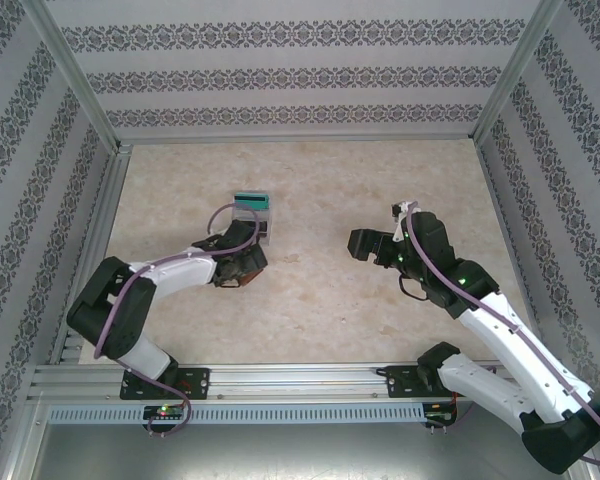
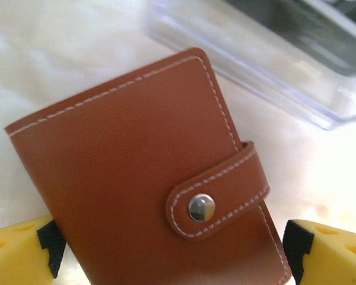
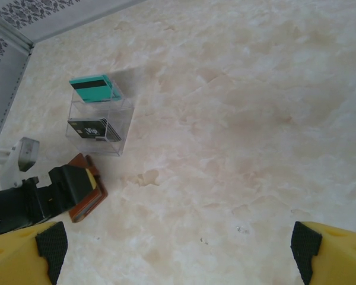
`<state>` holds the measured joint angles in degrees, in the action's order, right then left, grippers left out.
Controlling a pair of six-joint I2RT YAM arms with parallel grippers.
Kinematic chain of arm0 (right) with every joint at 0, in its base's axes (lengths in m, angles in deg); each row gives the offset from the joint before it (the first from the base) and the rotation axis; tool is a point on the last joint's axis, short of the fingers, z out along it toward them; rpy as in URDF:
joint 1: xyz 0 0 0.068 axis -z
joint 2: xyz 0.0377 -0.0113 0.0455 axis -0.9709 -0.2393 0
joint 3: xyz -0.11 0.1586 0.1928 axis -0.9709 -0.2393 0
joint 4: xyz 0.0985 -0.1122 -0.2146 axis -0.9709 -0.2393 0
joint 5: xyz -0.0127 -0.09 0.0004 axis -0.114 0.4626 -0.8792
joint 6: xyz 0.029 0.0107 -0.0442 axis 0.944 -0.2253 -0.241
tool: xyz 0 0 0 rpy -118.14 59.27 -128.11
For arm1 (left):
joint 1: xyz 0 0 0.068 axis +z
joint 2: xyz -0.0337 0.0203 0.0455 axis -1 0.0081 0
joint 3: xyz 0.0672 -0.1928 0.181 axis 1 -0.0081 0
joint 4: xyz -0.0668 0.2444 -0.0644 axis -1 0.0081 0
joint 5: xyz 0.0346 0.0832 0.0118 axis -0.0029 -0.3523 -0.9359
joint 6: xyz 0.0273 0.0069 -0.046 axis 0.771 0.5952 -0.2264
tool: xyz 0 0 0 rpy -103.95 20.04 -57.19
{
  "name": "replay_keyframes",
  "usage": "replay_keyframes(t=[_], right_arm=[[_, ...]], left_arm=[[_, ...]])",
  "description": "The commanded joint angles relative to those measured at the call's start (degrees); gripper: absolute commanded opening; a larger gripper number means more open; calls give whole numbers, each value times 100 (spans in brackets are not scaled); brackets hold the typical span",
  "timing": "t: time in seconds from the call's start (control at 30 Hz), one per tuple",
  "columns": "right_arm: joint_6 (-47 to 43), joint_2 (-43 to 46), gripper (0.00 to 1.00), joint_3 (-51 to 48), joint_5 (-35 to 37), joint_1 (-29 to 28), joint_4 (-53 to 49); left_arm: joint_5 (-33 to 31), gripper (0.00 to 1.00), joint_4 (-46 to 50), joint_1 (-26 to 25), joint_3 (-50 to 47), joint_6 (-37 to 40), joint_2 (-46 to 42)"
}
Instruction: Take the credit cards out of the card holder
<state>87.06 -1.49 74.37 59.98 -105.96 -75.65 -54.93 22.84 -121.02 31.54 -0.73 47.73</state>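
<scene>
Next, I move my left gripper back and use my right gripper to turn the card holder and take its strap edge, because the card holder's strap edge [image 2: 256,172] lies by the clear box.
The card holder [image 2: 136,172] is a brown leather wallet with white stitching. It lies folded on the table, its strap snapped down by a metal stud [image 2: 201,208]. My left gripper [image 2: 169,252] holds it between its fingers. The yellow fingers [image 2: 18,252] stand on either side, with the black pads right at its edges. From above, the left gripper [image 1: 242,266] covers most of the card holder [image 1: 234,281]. The right wrist view shows the card holder [image 3: 90,200] under that gripper. My right gripper [image 1: 364,245] hovers open over bare table, nothing between its fingers [image 3: 24,252]. No cards from the holder are in sight.
A clear box [image 1: 252,214] stands just beyond the card holder, with a teal card [image 3: 94,88] on its top level and a dark card [image 3: 89,128] below. The box's edge [image 2: 273,65] lies close to the wallet's far corner. Patterned walls enclose the marbled table [image 1: 380,190].
</scene>
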Motion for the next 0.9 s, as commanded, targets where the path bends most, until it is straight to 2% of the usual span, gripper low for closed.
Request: replay_keyframes(t=[0.0, 0.2, 0.4, 0.63, 0.87], right_arm=[[11, 127, 98, -78, 175, -60, -141], [-79, 167, 98, -57, 207, -50, -356], [-308, 32, 98, -26, -8, -58, -352], [-549, -741, 98, 176, -72, -276, -44], [-936, -2333, 97, 957, -4, -769, 331]], left_arm=[[704, 95, -777, -482, 414, -166, 427], [655, 95, -584, -1039, 1195, -221, 986], [325, 97, -193, -1061, 1256, -234, 697], [-658, 100, 972, -973, 894, -638, -426], [-1011, 100, 2051, -450, 230, -827, -2165]])
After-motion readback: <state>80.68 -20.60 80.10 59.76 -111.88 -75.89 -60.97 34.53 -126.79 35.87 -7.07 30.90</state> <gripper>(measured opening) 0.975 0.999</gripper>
